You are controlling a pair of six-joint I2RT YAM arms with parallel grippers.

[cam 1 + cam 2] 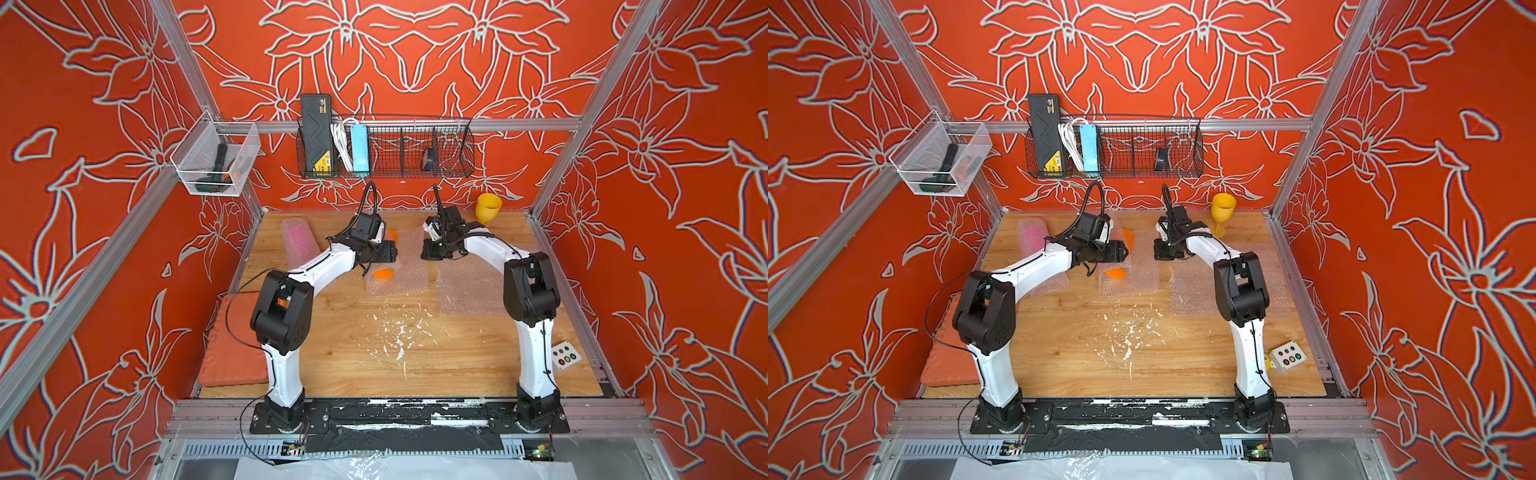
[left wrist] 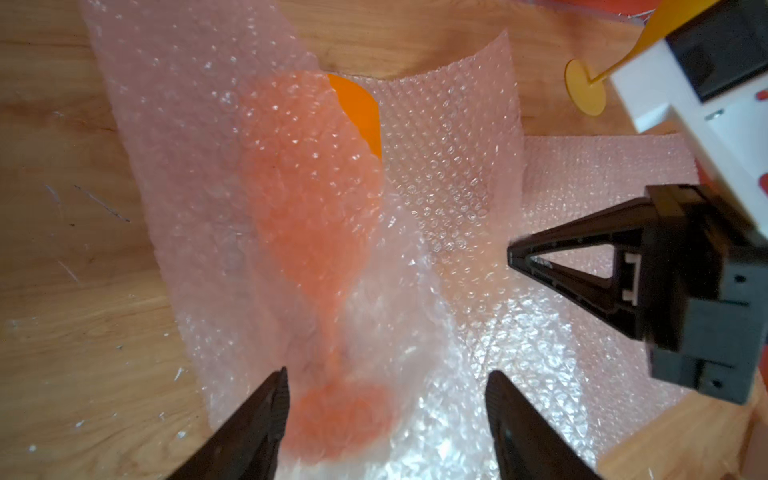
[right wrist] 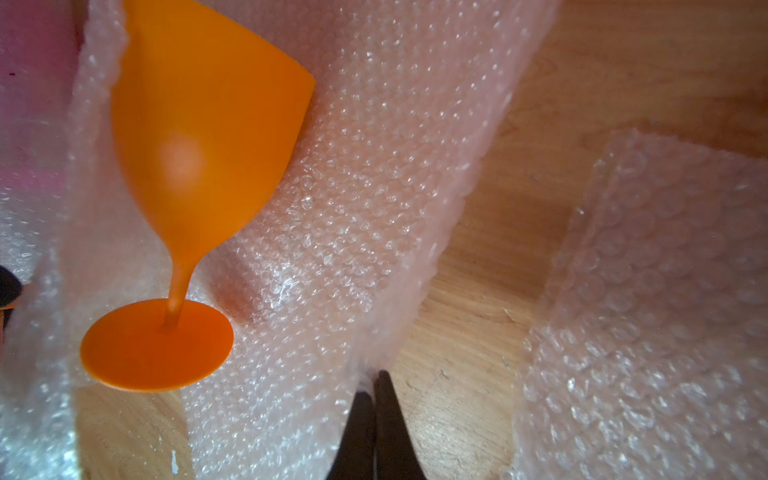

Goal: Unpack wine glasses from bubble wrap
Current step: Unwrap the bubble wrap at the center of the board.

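A bubble wrap flap lies over the orange wine glass (image 2: 316,200). The robot's left gripper should draw the flap's edge (image 2: 428,276) to the side before the right gripper grasps the wine glass's stem.
An orange wine glass (image 3: 203,137) lies on its side on an opened sheet of bubble wrap (image 3: 374,208); in both top views its foot (image 1: 383,273) (image 1: 1116,273) shows bare. My left gripper (image 2: 388,374) is open above that foot, which shows blurred through a wrap flap (image 2: 316,199). My right gripper (image 3: 374,382) is shut on the sheet's edge, lifted off the wood. A yellow wine glass (image 1: 488,208) (image 1: 1223,206) stands upright, unwrapped, at the back right. A pink one lies inside a rolled tube (image 1: 299,241) at the back left.
A second flat bubble wrap sheet (image 1: 469,291) lies under my right arm. A red mat (image 1: 232,340) sits at the front left and a button box (image 1: 566,355) at the front right. A wire basket (image 1: 386,149) and a clear plastic box (image 1: 216,160) hang on the frame.
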